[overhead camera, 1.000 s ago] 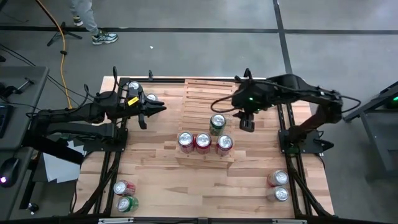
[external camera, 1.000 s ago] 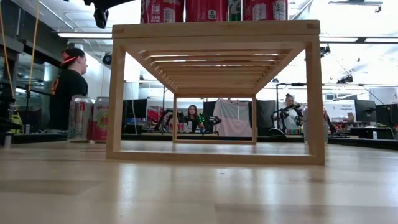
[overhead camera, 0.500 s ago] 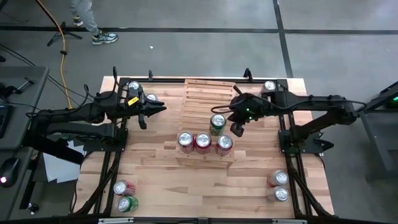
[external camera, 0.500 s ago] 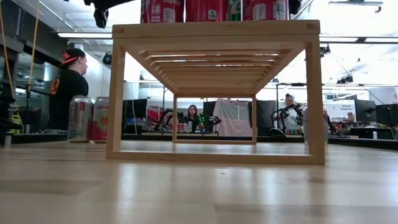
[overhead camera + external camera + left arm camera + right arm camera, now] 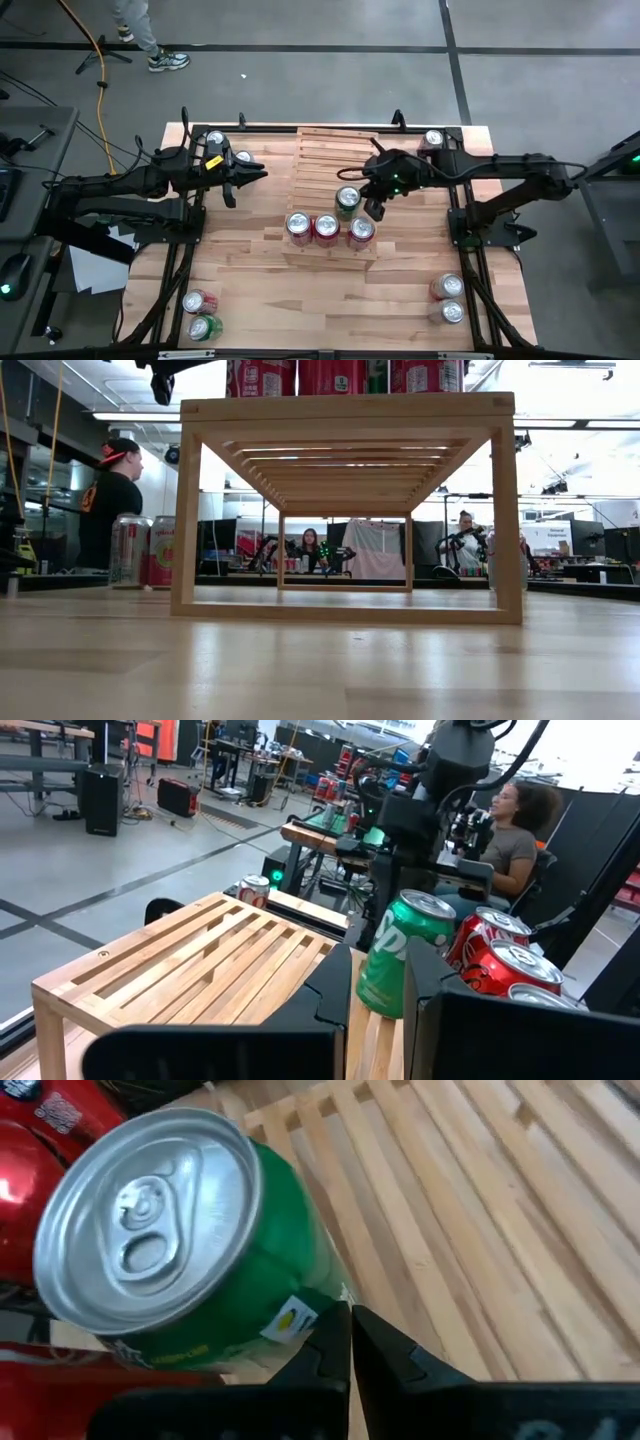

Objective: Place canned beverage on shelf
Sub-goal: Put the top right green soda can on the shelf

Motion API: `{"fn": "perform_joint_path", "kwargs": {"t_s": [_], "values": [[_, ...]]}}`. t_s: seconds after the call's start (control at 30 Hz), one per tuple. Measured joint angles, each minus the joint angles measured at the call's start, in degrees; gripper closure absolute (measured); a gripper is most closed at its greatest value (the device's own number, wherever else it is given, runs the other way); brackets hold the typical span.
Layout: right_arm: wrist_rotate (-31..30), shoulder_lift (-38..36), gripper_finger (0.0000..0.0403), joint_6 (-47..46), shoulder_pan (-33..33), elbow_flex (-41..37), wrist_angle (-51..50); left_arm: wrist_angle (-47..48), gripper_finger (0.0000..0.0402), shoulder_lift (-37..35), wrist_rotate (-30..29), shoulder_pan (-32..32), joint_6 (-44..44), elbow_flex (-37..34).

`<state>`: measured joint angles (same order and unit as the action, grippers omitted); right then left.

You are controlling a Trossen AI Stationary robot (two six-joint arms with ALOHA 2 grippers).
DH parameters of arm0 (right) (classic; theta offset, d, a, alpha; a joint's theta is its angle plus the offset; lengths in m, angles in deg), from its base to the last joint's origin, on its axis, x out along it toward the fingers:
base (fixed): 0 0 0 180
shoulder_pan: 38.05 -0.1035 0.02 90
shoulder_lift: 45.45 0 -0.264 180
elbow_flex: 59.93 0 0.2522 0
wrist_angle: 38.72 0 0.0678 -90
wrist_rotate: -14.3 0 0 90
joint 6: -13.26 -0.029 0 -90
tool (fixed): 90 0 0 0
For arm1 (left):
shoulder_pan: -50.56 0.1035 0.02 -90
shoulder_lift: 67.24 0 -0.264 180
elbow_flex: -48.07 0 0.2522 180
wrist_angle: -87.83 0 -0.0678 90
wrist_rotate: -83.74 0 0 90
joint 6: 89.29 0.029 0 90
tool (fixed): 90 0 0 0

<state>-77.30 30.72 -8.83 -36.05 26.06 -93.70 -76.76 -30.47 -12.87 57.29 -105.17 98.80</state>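
Observation:
The green can [image 5: 347, 200] is out of line behind two red cans, so the robot's closed right gripper should push it across behind the red can nearest the left [image 5: 302, 201] gripper.
The pale-wood slatted shelf [image 5: 325, 175] stands mid-table; the low view shows its frame [image 5: 345, 510]. Three red cans [image 5: 326, 227] stand in a row on its near tier. A green can [image 5: 348, 198] stands upright on the tier behind them and also shows in the right wrist view [image 5: 190, 1240]. My right gripper [image 5: 372, 209] is shut, just right of the green can, with its tips [image 5: 350, 1325] beside the can's side wall. My left gripper [image 5: 250, 176] is open and empty, left of the shelf, pointing at it [image 5: 375, 985]. My right gripper's shut fingertips [image 5: 333, 1330] stand at the green can's side wall [image 5: 295, 1315], coming from the table's right and slanting down. I cannot tell whether they touch it. The can stands upright on the slats.
Two cans [image 5: 215, 140] stand at the far left of the table and one [image 5: 432, 138] at the far right. Two more [image 5: 200, 312] stand near left and two [image 5: 448, 298] near right. People show in the room beyond the table [image 5: 110, 495].
My right gripper has gone toward the table's left and a little toward its near edge, up to the right side of the green can. The right arm has stretched out flatter over the table.

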Motion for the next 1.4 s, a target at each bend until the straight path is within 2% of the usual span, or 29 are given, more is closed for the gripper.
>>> {"fn": "perform_joint_path", "kwargs": {"t_s": [0.47, 0.67, 0.73, 0.83, 0.9, 1.07, 1.4], "values": [[3.8, 2.7, 0.0403, 1.4, 0.5, 0.0, 9.6, 0.2, 0.0399, 0.0, -0.1, 0.0, 0.0, 0.0], [4.6, 2.5, 0.0403, -0.5, 2.8, 5.1, 3.6, 0.2, 0.0398, 0.0, -0.1, 0.0, 0.0, 0.0], [8.1, 2.5, 0.0403, -6.2, 4.5, 8.2, -0.5, 0.2, 0.0399, 0.0, -0.1, 0.0, 0.0, 0.0], [17.3, 2.5, 0.0403, -16.5, 7.6, 12.0, -7.9, 0.2, 0.0399, 0.0, -0.1, 0.0, 0.0, 0.0], [20.1, 2.5, 0.0403, -18.8, 8.7, 13.1, -13.3, 0.2, 0.0398, 0.0, -0.1, 0.0, 0.0, 0.0], [17.3, 2.6, 0.0403, -20.1, 7.6, 13.2, -24.6, 0.2, 0.0399, 0.0, -0.1, 0.0, 0.0, 0.0], [15.1, 4.5, 0.0403, -25.6, 3.5, 13.2, -20.3, 0.3, 0.0399, 0.0, -0.1, 0.0, 0.0, 0.0]]}}
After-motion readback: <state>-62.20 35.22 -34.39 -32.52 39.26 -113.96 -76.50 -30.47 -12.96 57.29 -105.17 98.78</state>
